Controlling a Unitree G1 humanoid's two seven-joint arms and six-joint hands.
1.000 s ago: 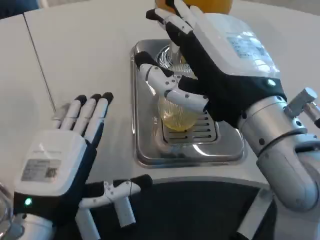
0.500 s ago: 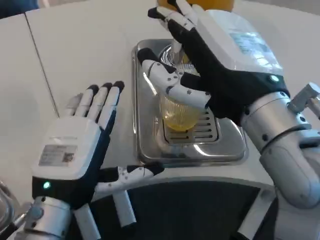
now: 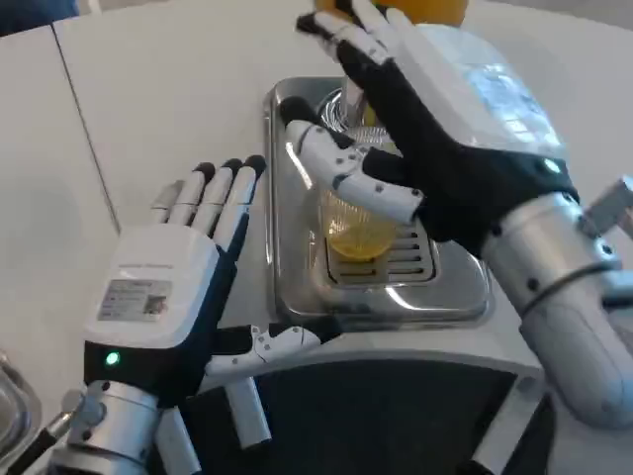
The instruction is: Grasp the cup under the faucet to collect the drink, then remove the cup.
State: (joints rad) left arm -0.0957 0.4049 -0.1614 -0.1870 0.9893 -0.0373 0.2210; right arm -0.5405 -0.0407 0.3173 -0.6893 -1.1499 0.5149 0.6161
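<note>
The yellow drink (image 3: 361, 240) is low inside the clear ribbed cup (image 3: 354, 210), so I expect it to remain well under the cup's rim when the robot lifts and carries the cup.
A clear ribbed cup (image 3: 354, 226) with a little yellow drink in it stands on the grate of the steel drip tray (image 3: 297, 287), below the faucet (image 3: 348, 104). My right hand (image 3: 435, 129) reaches over the tray from the right. Its palm is beside the cup, its thumb lies across the cup's upper front, and its fingers (image 3: 346, 35) stretch straight past the faucet. The cup's right side is hidden by the palm. Left of the tray, my left hand (image 3: 173, 287) hovers with its fingers spread and nothing in it.
The orange drink container (image 3: 425, 10) shows at the top edge behind the faucet. A dark table edge (image 3: 376, 406) runs along the front. A seam in the white table (image 3: 84, 139) lies far left.
My left hand has moved forward and to the right, closer to the tray's left side. The right hand has barely moved and stays at the cup.
</note>
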